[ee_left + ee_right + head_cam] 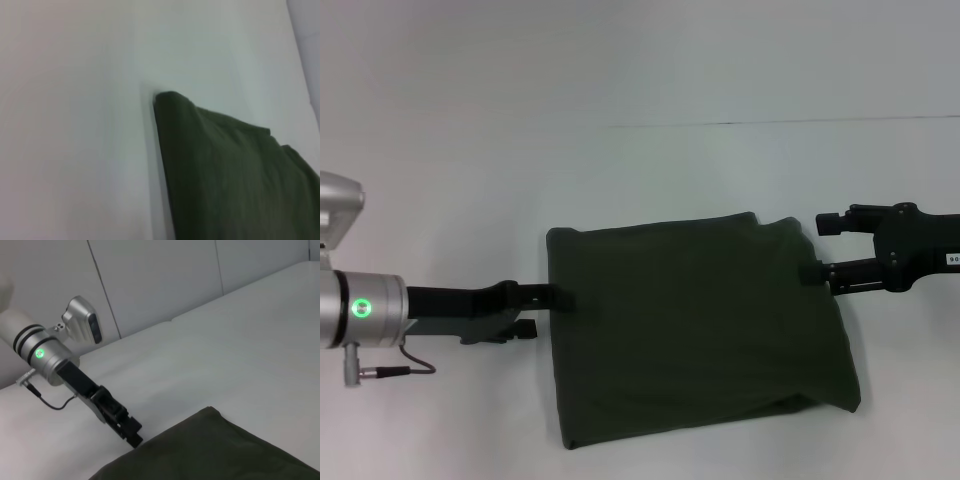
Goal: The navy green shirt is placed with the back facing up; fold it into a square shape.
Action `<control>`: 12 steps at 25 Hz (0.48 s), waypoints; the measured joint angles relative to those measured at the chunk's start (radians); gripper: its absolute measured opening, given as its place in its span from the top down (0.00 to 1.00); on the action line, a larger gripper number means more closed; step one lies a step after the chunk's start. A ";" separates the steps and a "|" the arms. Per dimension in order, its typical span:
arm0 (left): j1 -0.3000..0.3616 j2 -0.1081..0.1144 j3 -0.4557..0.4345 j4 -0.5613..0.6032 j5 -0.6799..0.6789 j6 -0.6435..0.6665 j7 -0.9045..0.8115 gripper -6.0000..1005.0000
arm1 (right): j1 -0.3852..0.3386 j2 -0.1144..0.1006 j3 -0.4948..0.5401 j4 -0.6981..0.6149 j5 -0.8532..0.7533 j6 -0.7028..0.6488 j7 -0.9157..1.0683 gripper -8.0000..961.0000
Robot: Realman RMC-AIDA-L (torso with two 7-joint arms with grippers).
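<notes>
The navy green shirt (705, 325) lies at a slant and nearer to the right gripper's side, so the robot's left gripper should pinch the edge (557, 325) beside it and drag the shirt straight.
The navy green shirt (695, 325) lies flat on the white table as a rough square, plain dark cloth facing up with no lettering showing. My left gripper (548, 313) sits low at the shirt's left edge, open, with its upper finger touching the cloth. The right wrist view shows that same left gripper (131, 432) against the shirt (225, 450). My right gripper (813, 246) is at the shirt's upper right corner, open, with its lower finger against the edge. A rounded corner of the shirt (220, 170) shows in the lower right of the left wrist view, with bare table around it.
The white table (650, 170) stretches bare around the shirt, with a thin seam line (770, 122) running across the far side. Panelled walls (150, 275) stand behind the table in the right wrist view.
</notes>
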 joint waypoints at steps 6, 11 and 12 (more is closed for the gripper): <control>-0.005 -0.030 0.019 0.000 -0.002 -0.037 0.007 0.10 | 0.000 0.003 0.000 0.000 0.000 -0.005 0.000 0.02; -0.013 -0.042 0.025 0.000 -0.002 -0.045 0.009 0.10 | 0.000 0.005 0.002 0.001 0.000 -0.006 0.000 0.02; -0.014 -0.044 0.026 0.000 -0.002 -0.045 0.009 0.10 | 0.000 0.005 0.002 0.001 0.000 -0.006 0.000 0.02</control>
